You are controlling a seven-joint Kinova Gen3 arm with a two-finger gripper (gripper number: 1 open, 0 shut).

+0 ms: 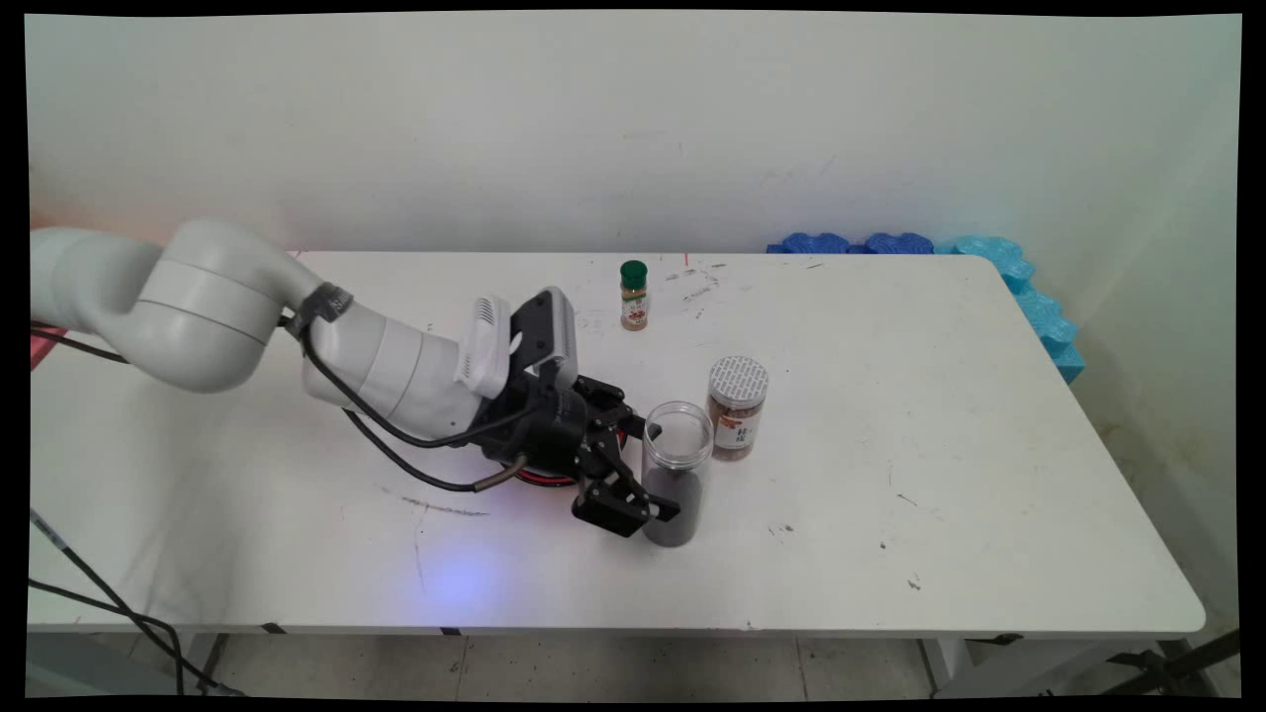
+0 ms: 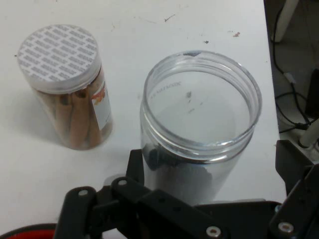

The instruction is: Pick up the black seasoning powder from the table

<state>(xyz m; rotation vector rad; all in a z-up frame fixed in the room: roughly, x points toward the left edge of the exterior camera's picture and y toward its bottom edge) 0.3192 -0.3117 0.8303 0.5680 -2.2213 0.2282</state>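
Observation:
The clear jar's opening (image 1: 679, 432) is open above an uneven dark edge. The dark contents (image 1: 677, 494) will therefore pour out as loose grains when I tip the jar.
A clear lidless jar (image 1: 676, 473) with dark contents in its lower half stands upright near the table's middle. My gripper (image 1: 660, 471) is low at its left and open, one finger on each side of the jar. In the hand view the jar (image 2: 199, 134) fills the centre. The left finger (image 2: 134, 169) is at its wall, while the right finger (image 2: 294, 167) stands a little apart from it. A red round object (image 1: 542, 481) lies under my hand, mostly hidden.
A jar of brown sticks with a white patterned lid (image 1: 737, 407) stands just right of and behind the open jar, also seen at the hand view's left (image 2: 70, 84). A small green-capped spice bottle (image 1: 633, 295) stands farther back. Blue foam blocks (image 1: 1019, 287) line the table's back right corner.

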